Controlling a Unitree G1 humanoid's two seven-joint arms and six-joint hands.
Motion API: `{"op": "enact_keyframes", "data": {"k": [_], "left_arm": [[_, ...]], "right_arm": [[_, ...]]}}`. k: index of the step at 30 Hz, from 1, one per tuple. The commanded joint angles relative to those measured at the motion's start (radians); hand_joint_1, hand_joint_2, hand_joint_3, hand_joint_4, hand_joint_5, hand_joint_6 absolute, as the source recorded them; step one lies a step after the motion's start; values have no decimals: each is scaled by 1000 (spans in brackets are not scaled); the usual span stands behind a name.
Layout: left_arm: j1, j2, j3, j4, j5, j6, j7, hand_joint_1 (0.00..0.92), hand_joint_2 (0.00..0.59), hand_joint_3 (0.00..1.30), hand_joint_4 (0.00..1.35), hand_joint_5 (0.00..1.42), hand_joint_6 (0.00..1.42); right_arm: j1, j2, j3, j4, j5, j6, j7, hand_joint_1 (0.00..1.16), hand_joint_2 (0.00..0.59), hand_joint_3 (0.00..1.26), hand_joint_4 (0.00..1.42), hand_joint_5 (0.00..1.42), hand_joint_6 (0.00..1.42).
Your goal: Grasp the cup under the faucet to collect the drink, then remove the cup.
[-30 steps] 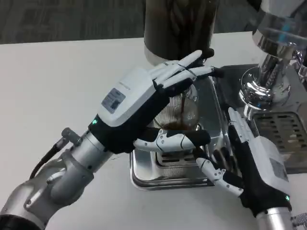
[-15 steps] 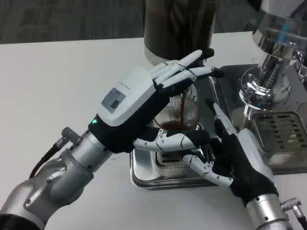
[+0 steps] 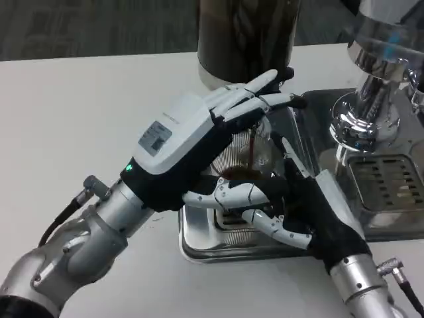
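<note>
My gripper will carry the clear ribbed cup away, and the drink should stay well below the cup's rim then, because the dark liquid is low under a thin brown stream.
A clear ribbed cup stands on the steel drip tray under the dark drink dispenser. A thin brown stream falls into the cup, and dark liquid lies in its bottom. My left hand is above the cup at the dispenser's tap, holding it open. My right hand is at the cup's right side with fingers apart, holding nothing; whether it touches the cup is unclear. Both hands hide much of the cup.
A chrome machine with a slotted grate stands at the right, close behind my right hand. Bare white table stretches to the left and along the front.
My right hand has moved left and forward from beside the tray to the cup's right side. The left hand has stayed at the dispenser's tap and the stream keeps flowing.
</note>
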Motion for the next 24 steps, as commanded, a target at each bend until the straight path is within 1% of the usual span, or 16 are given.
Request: {"op": "enact_keyframes", "data": {"k": [1,6,10,16,20,24], "left_arm": [[26,16,-34,10,31,-7,-38,0,171,279,69,265,254],[22,34,-9,10,-9,-11,-43,0,175,281,69,265,251],[18,48,42,4,-80,-6,-40,0,183,271,69,265,242],[14,39,103,1,-183,-20,-63,0,178,241,69,256,222],[20,19,127,4,-269,-37,-92,0,178,233,69,255,220],[65,14,165,-50,-325,-51,-115,0,178,230,72,254,219]], "right_arm": [[-25,7,-8,21,10,-22,14,574,197,0,0,0,98],[-27,13,-14,31,18,-42,18,574,197,0,0,0,98],[-29,16,-18,43,20,-53,19,575,197,0,0,0,98],[-34,21,-17,60,20,-65,22,575,197,0,0,0,98],[-38,24,-19,69,21,-73,21,575,197,0,0,0,98],[-38,24,-20,71,25,-81,23,575,197,0,0,0,98]]}}
